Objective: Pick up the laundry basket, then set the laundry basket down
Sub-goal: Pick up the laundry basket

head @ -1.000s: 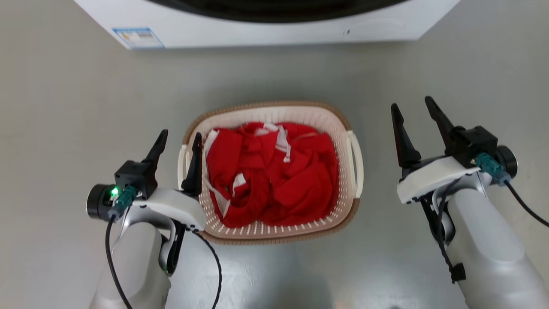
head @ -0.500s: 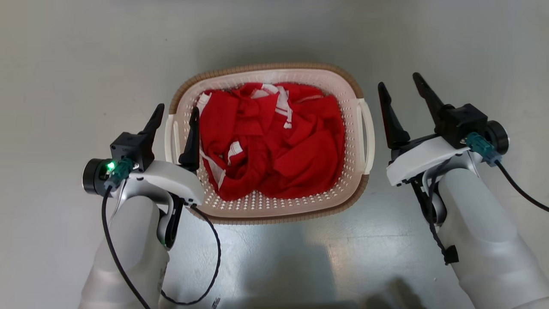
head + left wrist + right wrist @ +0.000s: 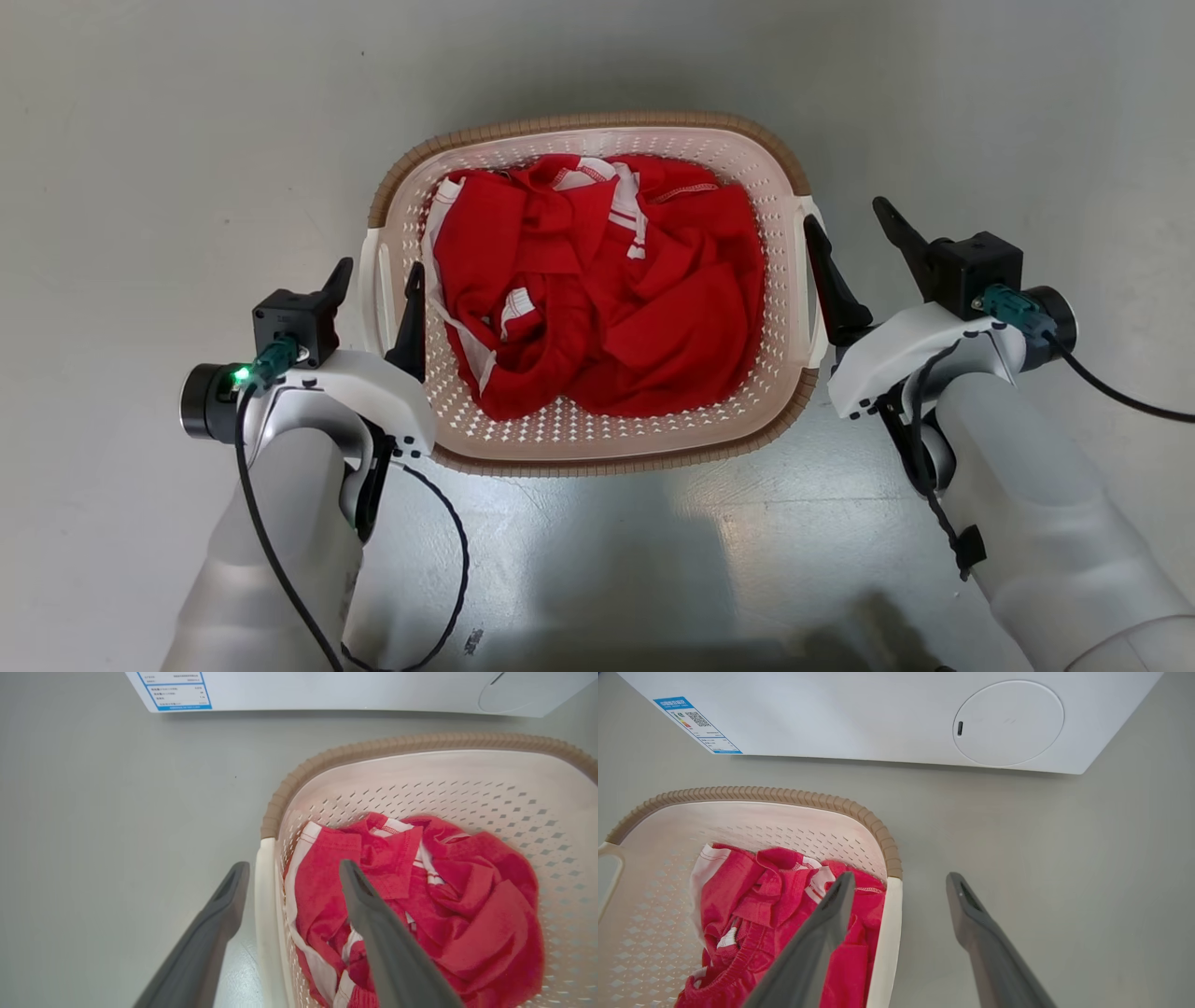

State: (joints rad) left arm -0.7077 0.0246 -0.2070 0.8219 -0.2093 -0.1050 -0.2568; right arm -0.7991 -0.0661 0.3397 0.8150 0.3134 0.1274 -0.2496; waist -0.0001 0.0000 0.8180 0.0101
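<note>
The laundry basket's white handle (image 3: 886, 935) is a thin piece next to a long slot (image 3: 811, 291), so it will bend outward a little when I pick up the laundry basket.
The laundry basket (image 3: 579, 124) stands on the grey floor, cream-white and perforated with a brown woven-look rim, and it holds red clothes (image 3: 607, 289) with white trim. My left gripper (image 3: 378, 273) is open above the basket's left handle (image 3: 264, 914), one finger over the inside of the basket and one over the floor outside. My right gripper (image 3: 845, 217) is open above the right handle (image 3: 883, 942), not yet down around it. In the wrist views each handle lies between the fingers, with gaps on both sides. Neither pair of fingers presses the handle.
A white washing machine (image 3: 878, 714) stands just beyond the basket, with a blue label (image 3: 175, 690) low on its front. Bare grey floor (image 3: 149, 168) lies on both sides of the basket. Black cables hang from both wrists.
The head camera has tilted down, so the washing machine has left its view. My right gripper has moved in from the side to hover above the right handle. The left gripper stays at the left handle.
</note>
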